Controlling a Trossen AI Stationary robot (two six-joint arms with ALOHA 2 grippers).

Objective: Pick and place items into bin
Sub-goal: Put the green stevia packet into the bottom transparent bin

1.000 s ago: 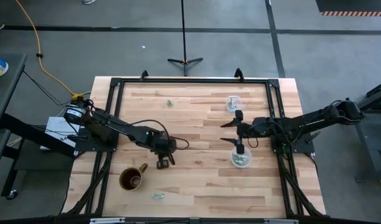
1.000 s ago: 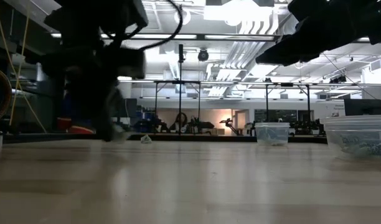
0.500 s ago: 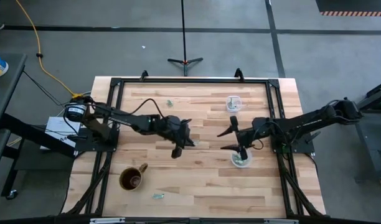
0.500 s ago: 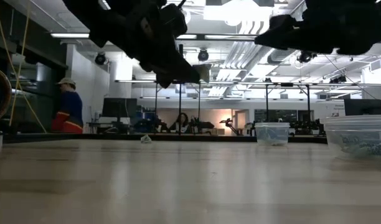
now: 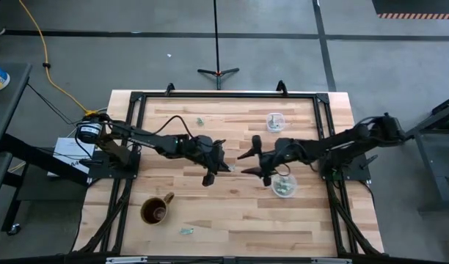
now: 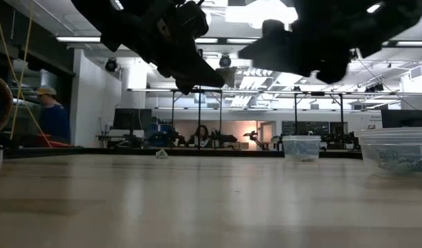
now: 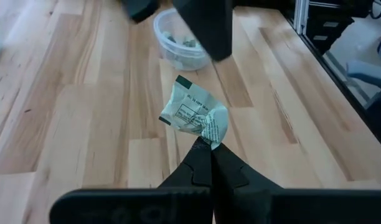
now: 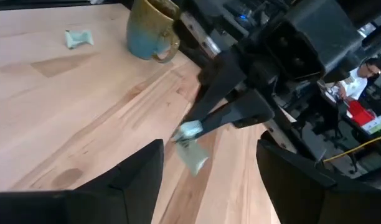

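Observation:
The robot's right gripper should first take the wrapper's loose end (image 5: 231,168), because the left gripper holds the wrapper but the bin (image 5: 284,186) stands under the right gripper's arm.
My left gripper (image 5: 225,167) hangs above the table's middle, shut on one of the items, a small crumpled pale green wrapper (image 7: 194,115). Just to its right my right gripper (image 5: 246,163) is open. Its two fingers point at the wrapper (image 8: 190,132) from a short way off and touch nothing. Two more items lie on the wood, one at the far side (image 5: 199,121) and one near the front edge (image 5: 185,231). A clear bin (image 5: 285,187) holding several items stands under the right arm. My left gripper pinches the wrapper by its near edge (image 7: 206,138) between its two fingertips. The fingers come from the table's left, slanting down. The wrapper sticks out beyond the fingertips, lifted clear of the table.
A brown mug (image 5: 156,210) stands at the front left. A second clear bin (image 5: 275,121) is at the far right. A black frame (image 5: 224,95) runs round the tabletop. People show in the room beyond the table.
My left gripper has risen from the wood beside the mug and swung toward the table's middle, tipping up, with the wrapper lifted clear; it has then kept still. My right gripper has rolled and moved toward the table's left, up to the held wrapper, staying open.

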